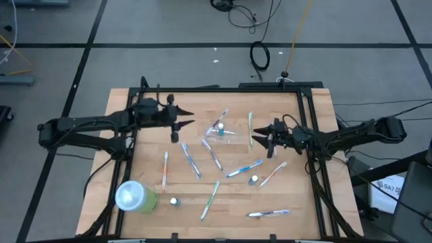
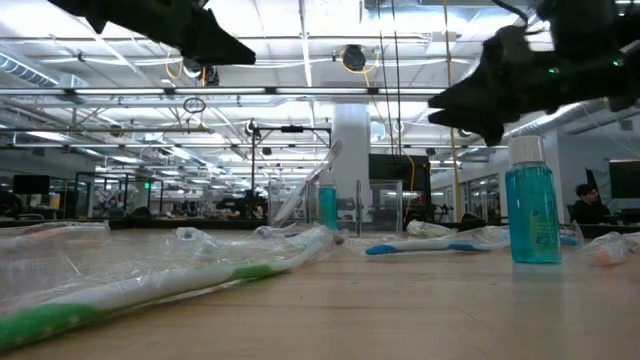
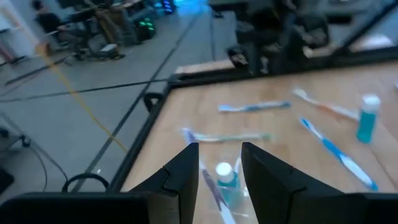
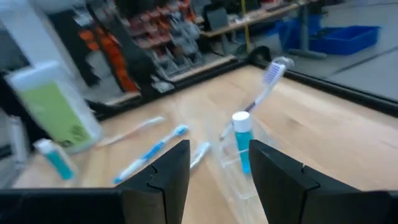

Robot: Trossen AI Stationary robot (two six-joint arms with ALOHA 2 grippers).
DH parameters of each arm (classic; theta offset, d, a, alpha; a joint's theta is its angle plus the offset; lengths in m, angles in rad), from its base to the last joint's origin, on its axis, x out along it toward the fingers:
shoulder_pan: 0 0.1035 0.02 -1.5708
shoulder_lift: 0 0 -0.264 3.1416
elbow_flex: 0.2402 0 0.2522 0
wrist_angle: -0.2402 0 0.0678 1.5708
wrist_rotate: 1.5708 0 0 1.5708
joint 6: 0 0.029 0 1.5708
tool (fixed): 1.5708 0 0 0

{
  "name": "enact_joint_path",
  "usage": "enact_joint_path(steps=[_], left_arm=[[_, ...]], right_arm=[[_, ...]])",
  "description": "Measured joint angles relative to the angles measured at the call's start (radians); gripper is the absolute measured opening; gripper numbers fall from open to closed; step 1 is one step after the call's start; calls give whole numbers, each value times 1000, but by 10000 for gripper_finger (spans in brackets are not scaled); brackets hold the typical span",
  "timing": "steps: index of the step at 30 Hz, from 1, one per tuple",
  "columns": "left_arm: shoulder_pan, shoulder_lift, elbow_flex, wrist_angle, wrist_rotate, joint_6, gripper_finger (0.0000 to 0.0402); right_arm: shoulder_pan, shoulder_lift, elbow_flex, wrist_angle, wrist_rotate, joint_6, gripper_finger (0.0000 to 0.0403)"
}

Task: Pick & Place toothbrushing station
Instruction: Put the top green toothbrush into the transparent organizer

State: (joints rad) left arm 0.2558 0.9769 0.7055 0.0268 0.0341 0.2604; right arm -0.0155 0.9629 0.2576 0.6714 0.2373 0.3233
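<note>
I should carry on moving my open right gripper down toward the green toothbrush beside the transparent organizer, which is clear of the things around it, until my fingers straddle its neck.
A small clear plastic cup stands at the table's far middle and holds a blue white-capped tube and a toothbrush that leans on its rim. Several wrapped toothbrushes and two small tubes lie or stand loose on the wood. My left gripper is open, above the table to the cup's left, and the cup shows between its fingers in its wrist view. My right gripper is open, above the table to the cup's right. Both are empty.
A lime-green tumbler with a pale round top stands near the table's near left corner. A small tube stands beside it. A blue tube stands upright close in the low view. Black frame rails edge the table.
</note>
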Motion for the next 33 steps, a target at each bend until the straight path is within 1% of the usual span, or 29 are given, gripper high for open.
enact_joint_path(steps=[3, 7, 11, 14, 17, 25, 26, 30, 33], left_arm=[[30, 1, 0, 0, -1, -62, 129], [48, 13, 0, 5, 1, -80, 129], [47, 21, -1, -12, 3, -80, 129], [46, 30, 0, -21, 35, -83, 129], [42, 31, -1, -34, 64, -83, 129], [21, 31, 0, -67, 72, -89, 129], [17, 31, 0, -69, 72, -90, 129], [6, 31, 0, -69, 73, -107, 129], [0, 31, 0, -69, 73, -109, 129]], right_arm=[[1, 74, 84, -120, 34, 4, 160], [-33, 162, 221, -327, 48, 8, 160], [-89, 233, 356, -525, 51, 23, 160], [-153, 275, 404, -627, 52, 83, 160], [-213, 318, 405, -652, 51, 101, 160], [-328, 426, 405, -660, 46, 80, 163], [-340, 442, 405, -653, 35, 78, 167], [-379, 521, 405, -596, -80, 58, 191], [-391, 573, 405, -547, -82, 88, 210]])
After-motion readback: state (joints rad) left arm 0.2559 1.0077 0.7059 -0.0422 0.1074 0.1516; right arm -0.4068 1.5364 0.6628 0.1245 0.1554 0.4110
